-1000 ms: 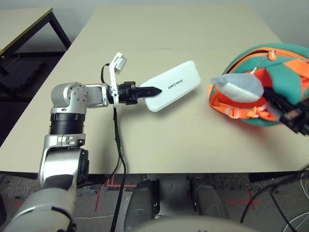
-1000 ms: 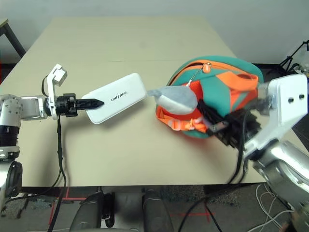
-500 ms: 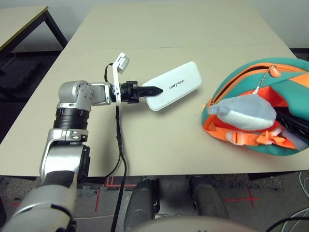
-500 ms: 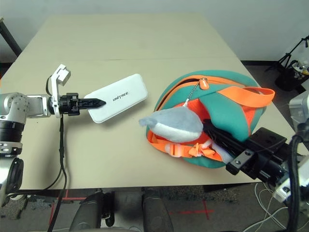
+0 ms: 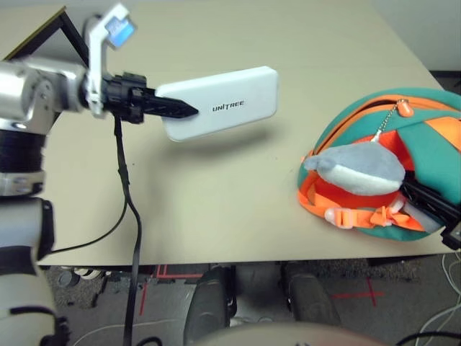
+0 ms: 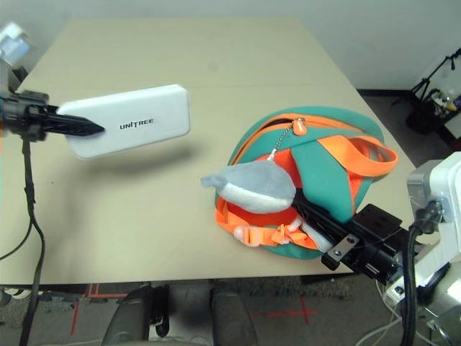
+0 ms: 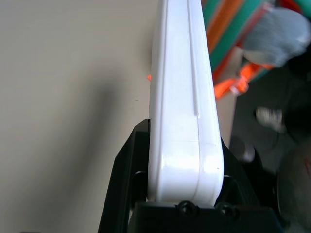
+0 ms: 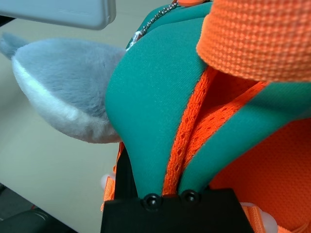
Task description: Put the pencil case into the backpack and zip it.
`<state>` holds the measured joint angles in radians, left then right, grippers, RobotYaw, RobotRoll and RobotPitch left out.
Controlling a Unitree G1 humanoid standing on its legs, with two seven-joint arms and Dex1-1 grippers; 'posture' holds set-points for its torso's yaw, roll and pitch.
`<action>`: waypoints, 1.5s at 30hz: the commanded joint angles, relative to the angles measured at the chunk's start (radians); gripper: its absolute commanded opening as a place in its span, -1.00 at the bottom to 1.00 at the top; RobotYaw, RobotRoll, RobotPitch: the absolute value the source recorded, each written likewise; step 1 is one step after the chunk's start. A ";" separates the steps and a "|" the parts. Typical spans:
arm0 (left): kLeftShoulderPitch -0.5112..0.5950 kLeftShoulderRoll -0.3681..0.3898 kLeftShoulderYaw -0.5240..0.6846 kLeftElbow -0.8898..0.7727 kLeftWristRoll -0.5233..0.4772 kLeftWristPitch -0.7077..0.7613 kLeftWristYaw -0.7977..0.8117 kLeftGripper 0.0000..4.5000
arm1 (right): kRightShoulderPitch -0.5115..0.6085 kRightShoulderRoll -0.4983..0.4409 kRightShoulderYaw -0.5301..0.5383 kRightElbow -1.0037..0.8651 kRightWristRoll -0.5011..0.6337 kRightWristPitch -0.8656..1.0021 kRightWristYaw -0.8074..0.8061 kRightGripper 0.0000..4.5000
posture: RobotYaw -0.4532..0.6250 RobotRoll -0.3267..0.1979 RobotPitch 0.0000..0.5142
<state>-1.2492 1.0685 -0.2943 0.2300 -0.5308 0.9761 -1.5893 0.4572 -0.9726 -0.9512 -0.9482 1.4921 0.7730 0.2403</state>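
Note:
I should turn the pencil case toward the gaping opening (image 5: pixel 341 132) with my left gripper before inserting it: the pencil case's loose end (image 5: pixel 266 91) points past the backpack's far edge.
The white pencil case (image 5: pixel 225 101) with "UNITREE" lettering hangs level in the air above the table (image 5: pixel 216 194), casting a shadow below it. My left gripper (image 5: pixel 178 110) is shut on its short end; the left wrist view shows the pencil case (image 7: pixel 182 97) edge-on between the black fingers (image 7: pixel 124 179). The teal and orange backpack (image 6: pixel 328 155) lies at the right near the table's front edge, its orange-trimmed opening gaping toward the case. A grey-white plush fish (image 6: pixel 252 189) dangles over its front. My right gripper (image 6: pixel 308 211) is shut on the backpack's teal flap (image 8: pixel 150 97).
A black cable (image 5: pixel 128 194) hangs from my left wrist down past the table's front edge. Another table (image 5: pixel 39 29) stands beyond the left side. Orange straps and buckles (image 6: pixel 274 234) spill from the backpack's lower edge. A tripod (image 6: pixel 432 83) stands on the floor at the right.
My left gripper has lifted the pencil case off the table, and it now hangs level. The right gripper keeps its hold on the backpack. The camera view has shifted.

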 commanded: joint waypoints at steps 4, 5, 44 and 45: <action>-0.147 -0.062 -0.210 0.146 0.034 -0.196 -0.025 -0.36 | -0.047 -0.002 0.098 0.017 -0.079 -0.046 0.031 -0.94 | -0.59 0.25 -0.57; -0.166 -0.085 -0.227 0.187 0.039 -0.222 -0.025 -0.36 | -0.053 0.001 0.107 0.017 -0.083 -0.050 0.028 -0.94 | -0.60 0.25 -0.57; -0.327 -0.194 -0.502 0.370 -0.138 -0.415 -0.025 -0.36 | -0.150 0.011 0.229 0.025 -0.143 -0.083 -0.031 -0.94 | -0.72 0.25 -0.53; -0.333 -0.202 -0.510 0.382 -0.138 -0.416 -0.025 -0.36 | -0.154 0.011 0.232 0.025 -0.144 -0.083 -0.032 -0.94 | -0.72 0.25 -0.53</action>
<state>-1.5543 0.8701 -0.7978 0.5971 -0.6664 0.5646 -1.6111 0.3092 -0.9611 -0.7249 -0.9155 1.3556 0.7075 0.2097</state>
